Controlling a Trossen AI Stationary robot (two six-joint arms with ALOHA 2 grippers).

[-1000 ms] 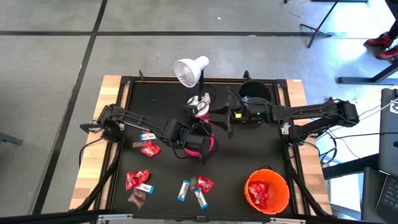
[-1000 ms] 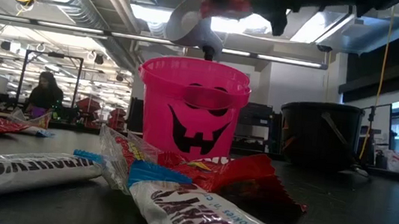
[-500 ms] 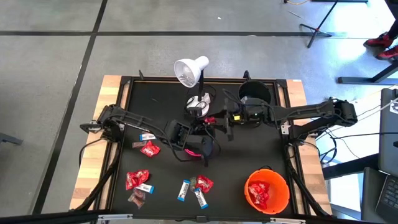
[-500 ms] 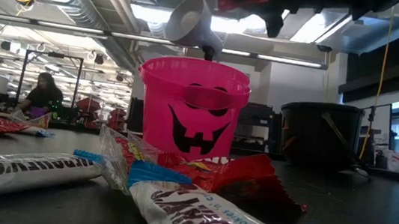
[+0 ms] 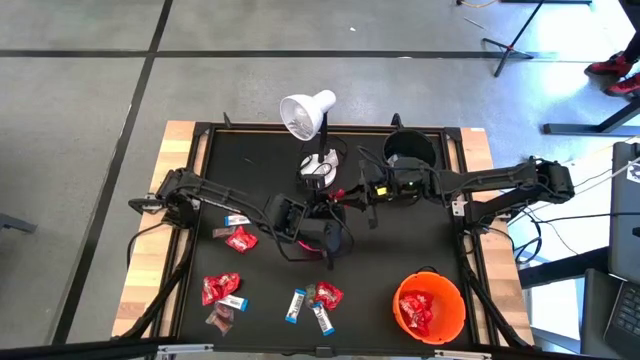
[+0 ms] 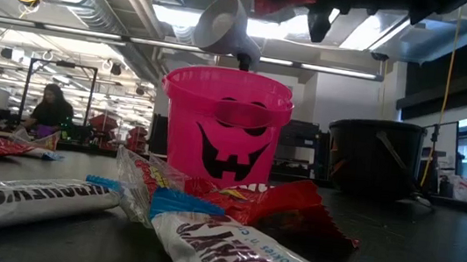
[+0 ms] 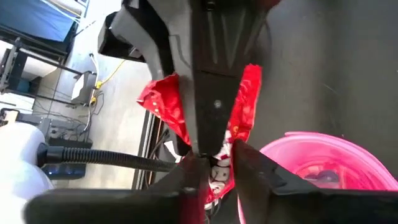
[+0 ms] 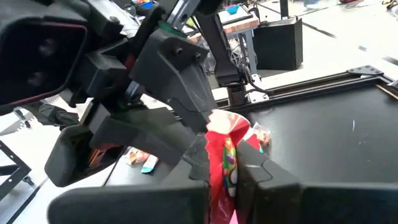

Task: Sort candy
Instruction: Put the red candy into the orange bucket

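My left gripper has its fingers on both sides of the red packet [image 7: 221, 173]. It should open and move away before my right gripper takes the packet to the orange bucket [image 5: 429, 307].
A shiny red candy packet [image 7: 163, 106] hangs in the air over the pink bucket [image 6: 223, 125], at the middle of the table [image 5: 250, 170]. My right gripper [image 8: 224, 174] reaches in level from the table's right and is shut on it. My left gripper [image 7: 217, 158] comes slanting from the left. Its fingers stand a little apart on either side of the packet's lower end. More candy lies on the table near the front: red packets [image 5: 220, 288] and slim white-and-blue bars [image 5: 296, 305]. My right gripper pinches the red packet between its two fingers across its middle [image 8: 225, 155], coming level from the table's right. The packet is lifted clear above the pink bucket, and its crumpled edges [image 7: 249, 93] spread out on both sides of the finger. My left gripper has the packet's lower end [image 7: 217, 177] between its fingers; whether they touch it I cannot tell.
A black bucket [image 5: 410, 150] stands at the back right, under my right arm. An orange bucket [image 5: 428, 305] with red packets stands at the front right. A white desk lamp [image 5: 305, 115] stands at the back middle. A person sits in the room far behind the table.
My right gripper has shut on the red packet held up by my left gripper. In the low view the packet has shifted a little up and toward the right gripper. Both arms have otherwise stayed in place over the pink bucket.
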